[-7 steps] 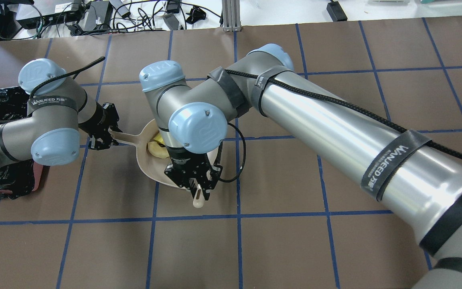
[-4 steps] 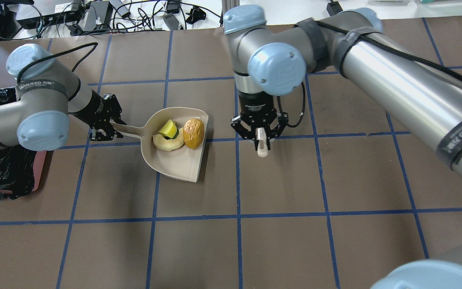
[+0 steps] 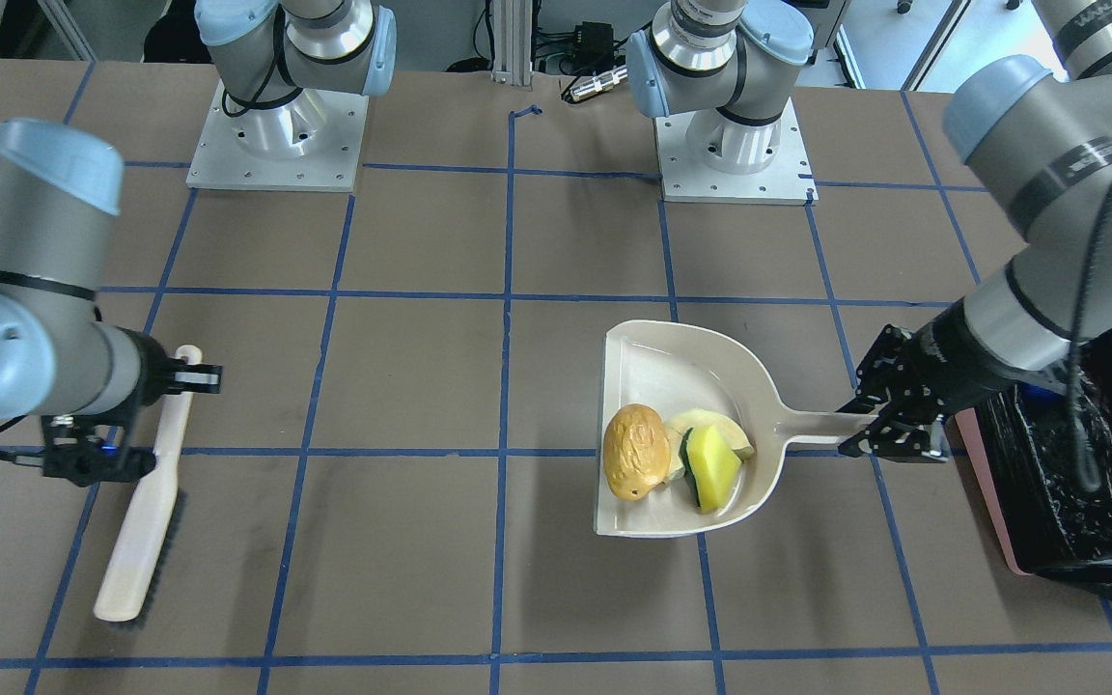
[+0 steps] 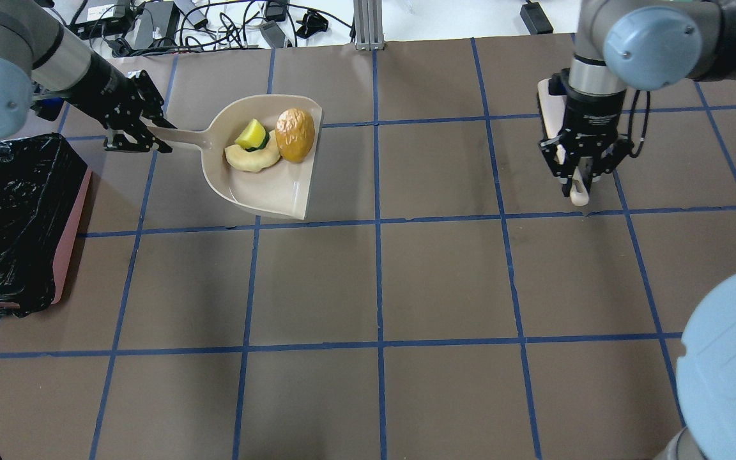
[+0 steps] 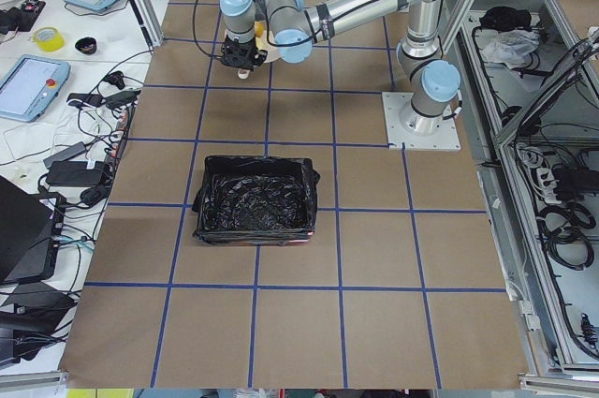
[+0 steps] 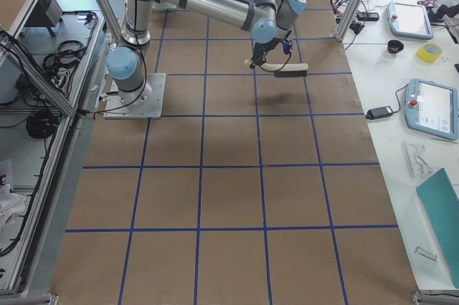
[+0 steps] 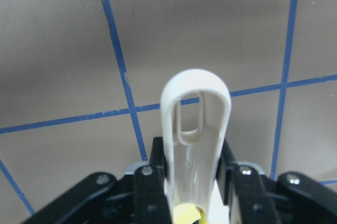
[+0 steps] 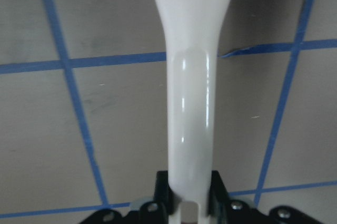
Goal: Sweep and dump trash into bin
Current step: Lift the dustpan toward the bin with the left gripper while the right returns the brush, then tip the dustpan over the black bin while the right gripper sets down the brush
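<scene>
The trash is inside the dustpan [image 3: 677, 456]. I should keep lowering the brush to the clear tabletop [image 3: 68, 554] with my right gripper and let go of it once the brush's bristles rest there.
My left gripper [image 4: 151, 134] [image 3: 879, 425] is shut on the handle of the beige dustpan [image 4: 272, 188] [image 3: 691, 362], which it holds roughly level and which is well clear of the table. In the pan lie the trash: a golden-brown lump [image 4: 295, 134] [image 3: 635, 451] and a cream curved piece [image 4: 250, 160] [image 3: 706, 422] with a yellow sponge block [image 4: 250, 134] [image 3: 713, 465]. The bin [image 4: 71, 236] [image 3: 986, 483], pink-sided with a black bag, stands beside the left gripper. My right gripper [image 4: 579, 179] [image 3: 155, 425] is shut on the brush [image 3: 136, 541] [image 8: 192, 103], far from the pan.
The left wrist view shows the pan's looped handle [image 7: 195, 124] between the jaws. Cables and power supplies [image 4: 151, 25] lie beyond the table's far edge. The two arm bases [image 3: 276, 135] [image 3: 730, 145] are bolted at the robot's side of the table.
My right arm has swung far right with the brush, away from the dustpan. My left gripper has lifted the loaded dustpan, and the bin shows more fully.
</scene>
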### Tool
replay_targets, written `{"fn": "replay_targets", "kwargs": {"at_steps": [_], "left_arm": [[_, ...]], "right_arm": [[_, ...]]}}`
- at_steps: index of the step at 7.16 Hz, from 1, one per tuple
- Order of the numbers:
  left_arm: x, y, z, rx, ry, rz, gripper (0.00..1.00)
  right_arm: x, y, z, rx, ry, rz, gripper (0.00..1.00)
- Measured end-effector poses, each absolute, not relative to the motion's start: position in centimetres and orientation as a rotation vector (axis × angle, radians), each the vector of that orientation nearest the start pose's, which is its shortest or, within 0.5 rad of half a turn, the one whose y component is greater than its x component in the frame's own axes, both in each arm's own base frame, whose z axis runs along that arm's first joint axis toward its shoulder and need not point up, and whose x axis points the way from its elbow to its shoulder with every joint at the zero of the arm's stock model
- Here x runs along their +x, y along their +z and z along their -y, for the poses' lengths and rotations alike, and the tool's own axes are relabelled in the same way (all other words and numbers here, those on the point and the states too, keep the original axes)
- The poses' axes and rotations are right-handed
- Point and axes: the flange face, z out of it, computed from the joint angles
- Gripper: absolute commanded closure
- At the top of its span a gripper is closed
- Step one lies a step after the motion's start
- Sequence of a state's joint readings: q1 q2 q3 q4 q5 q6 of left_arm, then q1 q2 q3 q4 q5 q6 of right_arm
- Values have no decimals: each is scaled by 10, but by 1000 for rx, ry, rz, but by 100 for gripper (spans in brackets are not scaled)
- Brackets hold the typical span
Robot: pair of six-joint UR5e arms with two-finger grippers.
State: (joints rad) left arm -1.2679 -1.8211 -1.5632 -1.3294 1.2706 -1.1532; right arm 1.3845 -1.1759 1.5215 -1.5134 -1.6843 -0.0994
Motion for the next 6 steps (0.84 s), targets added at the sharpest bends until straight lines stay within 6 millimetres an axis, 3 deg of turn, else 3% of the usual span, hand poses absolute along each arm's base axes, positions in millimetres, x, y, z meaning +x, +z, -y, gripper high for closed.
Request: {"fn": "replay_targets", "kwargs": {"at_steps": [1,2,3,6], "left_arm": [[51,400,611,-2356,203,-2512,100],[84,413,611,-2435,175,-2467,100],[116,423,609,-2501,154,-2413,100],[220,439,593,-2602,87,-2322,100]], "right_arm": [[-41,277,591,75,644,-3094,100],[-75,256,580,21,610,-3084,100],[-88,240,572,-18,566,-3099,100],[-99,231,576,-52,517,-3133,100]]}}
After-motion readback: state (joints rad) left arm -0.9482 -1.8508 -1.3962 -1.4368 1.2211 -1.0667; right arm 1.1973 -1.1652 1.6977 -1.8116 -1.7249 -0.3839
